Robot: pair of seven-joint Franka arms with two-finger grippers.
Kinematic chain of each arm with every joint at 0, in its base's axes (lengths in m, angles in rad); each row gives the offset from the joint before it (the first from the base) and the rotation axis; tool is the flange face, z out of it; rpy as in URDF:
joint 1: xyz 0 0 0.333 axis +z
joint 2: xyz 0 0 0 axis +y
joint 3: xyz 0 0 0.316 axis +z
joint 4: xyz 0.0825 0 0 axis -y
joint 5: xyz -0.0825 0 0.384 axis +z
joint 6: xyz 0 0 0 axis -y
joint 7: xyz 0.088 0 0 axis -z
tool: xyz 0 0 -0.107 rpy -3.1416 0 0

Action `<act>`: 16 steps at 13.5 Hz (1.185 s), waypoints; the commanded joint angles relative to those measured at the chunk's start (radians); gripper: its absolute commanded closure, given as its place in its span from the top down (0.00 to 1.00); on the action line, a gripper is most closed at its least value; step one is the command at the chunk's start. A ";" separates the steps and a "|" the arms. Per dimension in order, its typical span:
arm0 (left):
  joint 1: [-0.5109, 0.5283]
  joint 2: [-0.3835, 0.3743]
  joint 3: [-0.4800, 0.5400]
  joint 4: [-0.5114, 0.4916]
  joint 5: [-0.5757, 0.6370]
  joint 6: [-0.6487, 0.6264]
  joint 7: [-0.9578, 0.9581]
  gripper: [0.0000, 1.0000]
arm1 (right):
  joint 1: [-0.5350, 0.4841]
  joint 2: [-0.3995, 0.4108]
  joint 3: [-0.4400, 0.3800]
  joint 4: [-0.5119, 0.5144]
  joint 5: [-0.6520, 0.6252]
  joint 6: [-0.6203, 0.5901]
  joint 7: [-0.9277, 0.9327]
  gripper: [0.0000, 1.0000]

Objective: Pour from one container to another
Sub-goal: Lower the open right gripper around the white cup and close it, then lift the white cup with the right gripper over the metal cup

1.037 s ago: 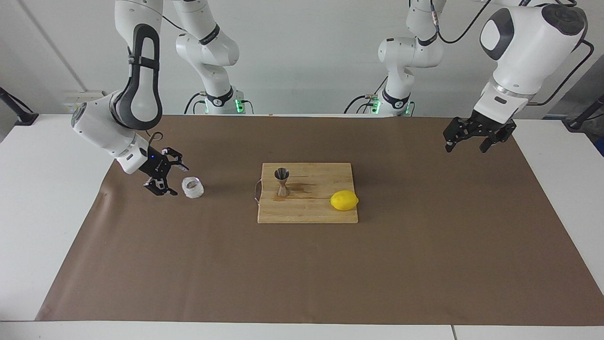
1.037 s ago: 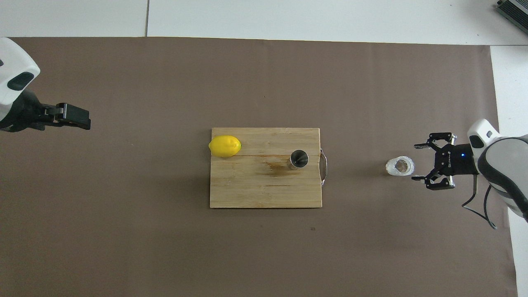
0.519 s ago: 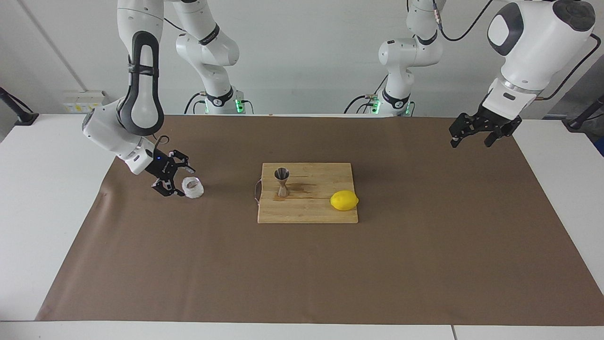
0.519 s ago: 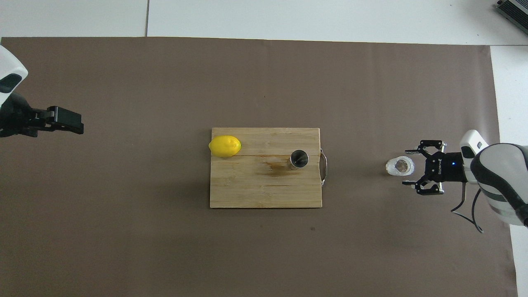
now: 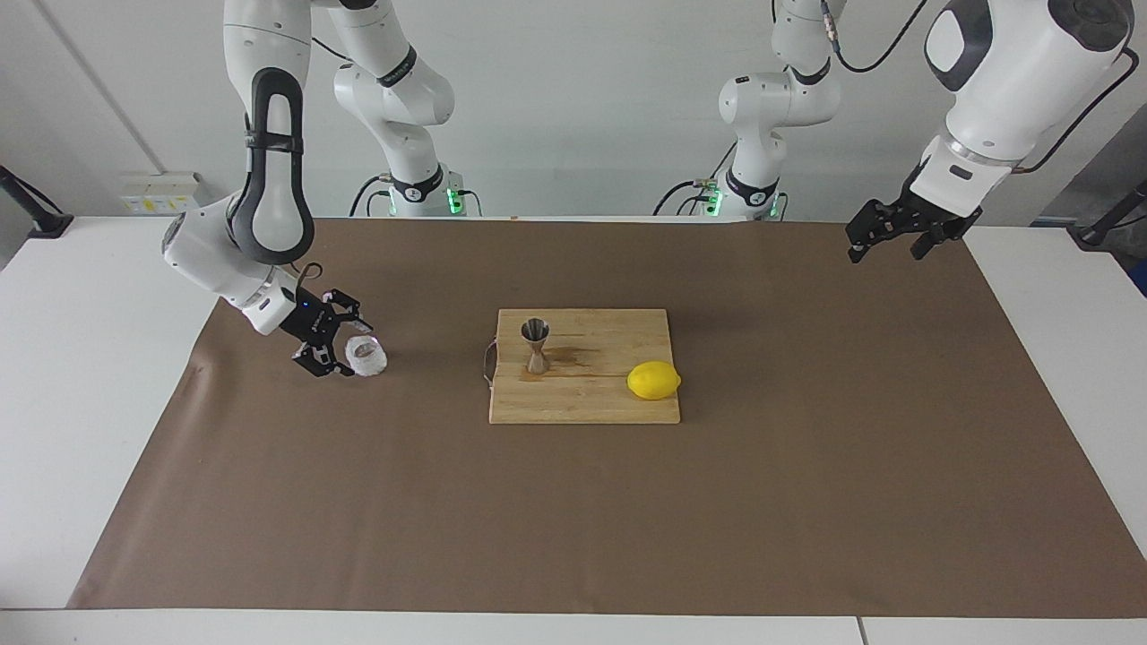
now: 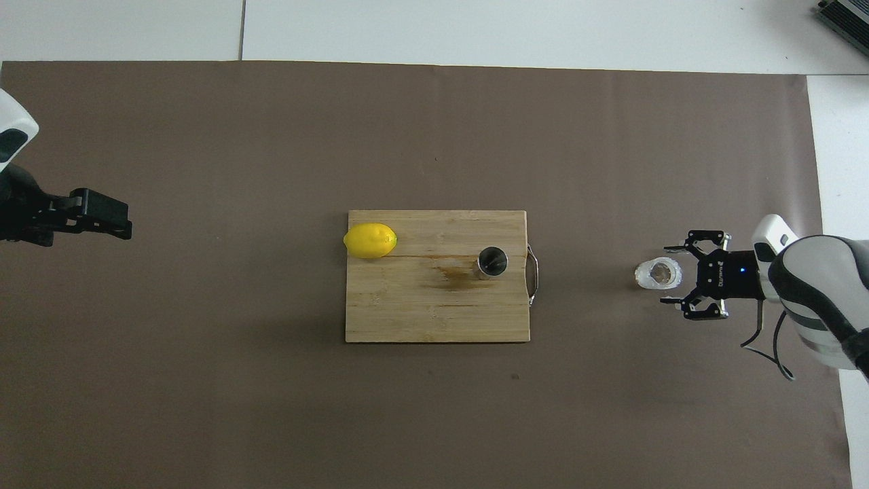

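I expect the glass cup (image 6: 658,273) to hold clear liquid that will run out when I pour, because glints show across the see-through middle (image 6: 662,273).
The one container, a small squat clear glass cup (image 5: 368,357) (image 6: 657,273), stands on the brown paper toward the right arm's end of the table. My right gripper (image 5: 350,349) (image 6: 667,275) is low beside it and open. Its fingertips reach just past the cup's edge on either side without gripping it. The other container, a steel jigger (image 5: 536,345) (image 6: 491,262), stands upright on the wooden cutting board (image 5: 591,403) (image 6: 421,316). My left gripper (image 5: 883,253) (image 6: 115,221) hangs open and empty, raised over the paper's edge at the left arm's end.
A yellow lemon (image 5: 653,380) (image 6: 370,240) lies on the board at its end toward the left arm. The board has a metal handle (image 5: 487,361) (image 6: 534,274) on the end facing the cup. Brown paper (image 5: 573,520) covers the table.
My right gripper has moved in toward the glass cup until its open fingertips flank the cup's edge. My left gripper has risen a little and drawn back toward the robots.
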 commanded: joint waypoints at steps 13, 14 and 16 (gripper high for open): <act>0.004 -0.029 -0.001 -0.038 0.015 0.027 0.084 1.00 | 0.038 -0.025 0.028 0.015 0.083 0.006 0.009 0.00; 0.013 -0.030 -0.003 -0.038 0.015 0.030 0.085 1.00 | 0.050 -0.033 0.033 0.020 0.083 0.005 0.043 0.00; 0.013 -0.030 -0.003 -0.038 0.015 0.019 0.084 1.00 | 0.078 -0.047 0.034 0.031 0.083 0.005 0.109 0.00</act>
